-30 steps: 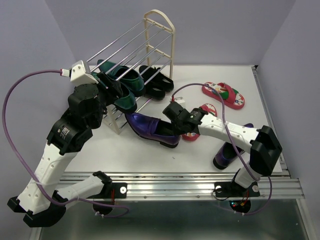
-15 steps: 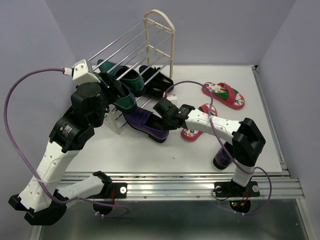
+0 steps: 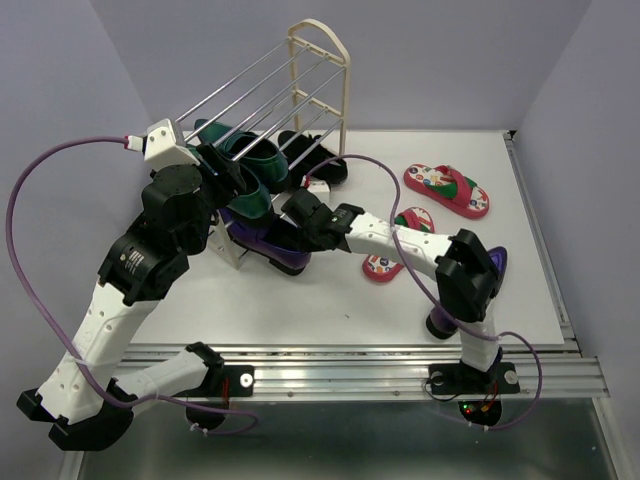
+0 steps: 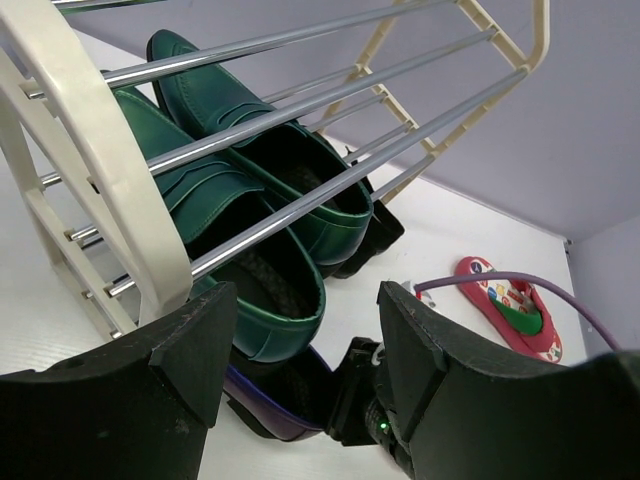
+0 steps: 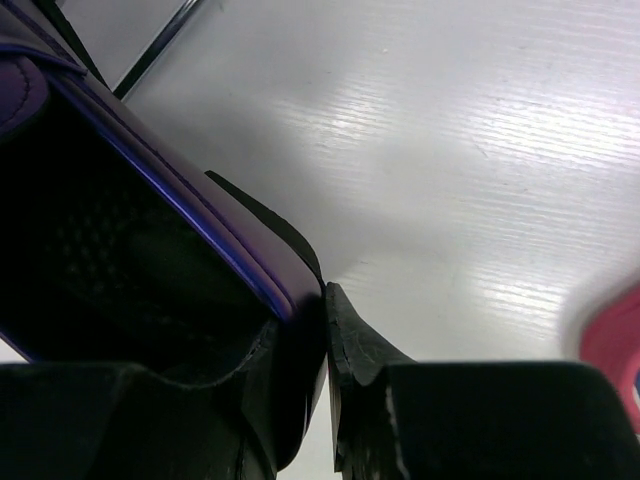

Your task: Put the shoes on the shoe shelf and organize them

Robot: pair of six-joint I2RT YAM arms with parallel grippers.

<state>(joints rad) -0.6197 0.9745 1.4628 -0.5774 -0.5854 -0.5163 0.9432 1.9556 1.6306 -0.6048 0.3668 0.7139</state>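
Note:
The rim of the purple loafer's heel is pinched in my right gripper, and the heel sticks out from the shoe shelf, so I should move back and take hold of the heel's sides.
The shoe shelf stands at the back left of the table. Two dark green shoes sit on its rods, and they also show in the left wrist view. Black strappy shoes lie at its right end. My right gripper is shut on the heel wall of a purple loafer, whose toe is under the green shoes at the shelf's bottom tier. In the right wrist view the fingers pinch that loafer. My left gripper is open and empty just behind a green shoe's heel.
The second purple loafer lies at the front right, partly hidden by the right arm. Two red flip-flops lie on the white table right of the shelf. A purple cable loops over the table near the black shoes.
My right gripper has carried the purple loafer leftward, from the middle of the table to the foot of the shelf under the green shoes. The left arm has barely moved.

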